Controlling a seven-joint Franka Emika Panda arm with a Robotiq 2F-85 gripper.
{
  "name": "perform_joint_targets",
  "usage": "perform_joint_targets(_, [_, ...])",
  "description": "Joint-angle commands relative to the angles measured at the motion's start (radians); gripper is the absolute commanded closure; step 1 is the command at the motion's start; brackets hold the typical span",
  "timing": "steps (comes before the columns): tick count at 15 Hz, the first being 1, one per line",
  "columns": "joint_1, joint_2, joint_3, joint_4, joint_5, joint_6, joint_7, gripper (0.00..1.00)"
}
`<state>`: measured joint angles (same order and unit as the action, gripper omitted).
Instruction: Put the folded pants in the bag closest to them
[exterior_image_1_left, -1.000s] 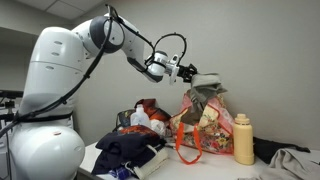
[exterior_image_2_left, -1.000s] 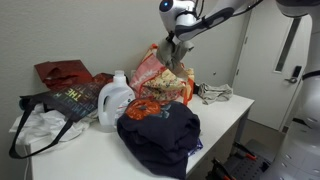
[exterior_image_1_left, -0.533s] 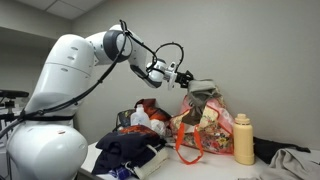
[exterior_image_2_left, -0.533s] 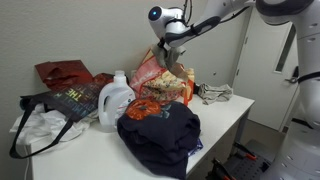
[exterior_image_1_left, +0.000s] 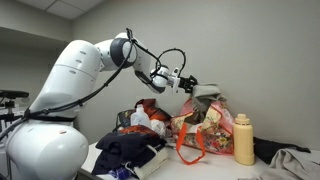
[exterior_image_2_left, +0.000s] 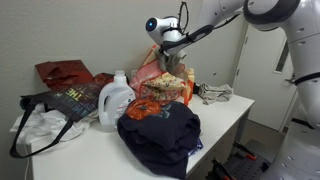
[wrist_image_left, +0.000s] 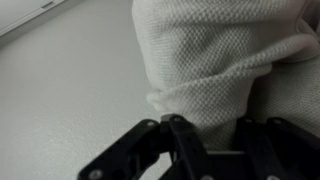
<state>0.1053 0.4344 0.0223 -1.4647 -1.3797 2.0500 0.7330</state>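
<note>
The folded pants are hanging over the floral orange bag's rim (exterior_image_1_left: 208, 94) near the yellow bottle, so the robot's gripper should move back over the bag's opening (exterior_image_1_left: 187, 112) and let them down.
My gripper (exterior_image_1_left: 190, 85) is shut on the folded pants (exterior_image_1_left: 207, 93), a grey-beige knit bundle. It holds them above the open top of the floral orange bag (exterior_image_1_left: 205, 125). In an exterior view the gripper (exterior_image_2_left: 172, 42) hangs over the same bag (exterior_image_2_left: 160, 85) with the pants (exterior_image_2_left: 177, 58) drooping into its mouth. In the wrist view the pants (wrist_image_left: 215, 60) fill the upper right, pinched between the black fingers (wrist_image_left: 205, 145).
A white detergent jug (exterior_image_2_left: 115, 100), a pile of dark clothes (exterior_image_2_left: 160, 135), a dark tote bag (exterior_image_2_left: 65, 100) and a red bag (exterior_image_2_left: 62, 72) are on the white table (exterior_image_2_left: 225, 115). A yellow bottle (exterior_image_1_left: 243, 138) stands beside the floral bag.
The arm has swung the pants sideways and slightly down, staying over the floral bag's opening. The grip stays shut.
</note>
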Motion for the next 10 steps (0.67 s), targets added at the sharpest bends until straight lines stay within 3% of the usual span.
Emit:
perform_joint_targets(1, [-0.001, 0.005, -0.037, 0.038, -0.031, -0.05, -0.008, 0.92])
perform_joint_targets(6, [-0.004, 0.008, -0.07, 0.037, -0.081, -0.096, 0.015, 0.92])
perform_joint_targets(10, [0.002, 0.023, -0.06, 0.025, -0.102, -0.097, 0.018, 0.92])
